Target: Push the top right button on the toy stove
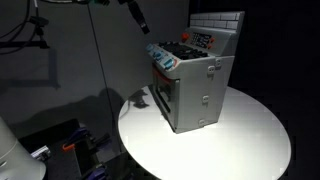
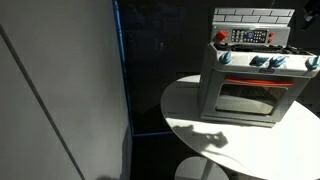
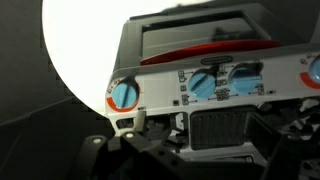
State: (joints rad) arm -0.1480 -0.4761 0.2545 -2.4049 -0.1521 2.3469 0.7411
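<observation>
The robot's gripper is hovering above the toy stove's front knobs (image 3: 203, 84), short of the raised control strip, so it should move across the cooktop and go lower toward the control strip's red buttons.
The grey toy stove (image 1: 195, 85) stands on a round white table (image 1: 250, 145); it also shows in an exterior view (image 2: 250, 85). It has a white tiled back panel (image 2: 255, 15), a control strip with small red and dark buttons (image 2: 248, 36), blue knobs (image 3: 215, 82) along the front and an oven door with a handle (image 2: 250, 82). The wrist view looks down on the knobs and the dark cooktop grate (image 3: 225, 128). My gripper (image 3: 215, 125) hovers above the stove's front edge, open and empty, its fingers well clear of the grate. The arm (image 1: 137, 17) comes down from the top.
The table edge (image 2: 190, 100) drops to a dark floor. Cables and small clutter (image 1: 70, 148) lie on the floor beside the table. A tall dark panel with a blue edge (image 2: 118, 70) stands near the table. Dark curtains hang behind.
</observation>
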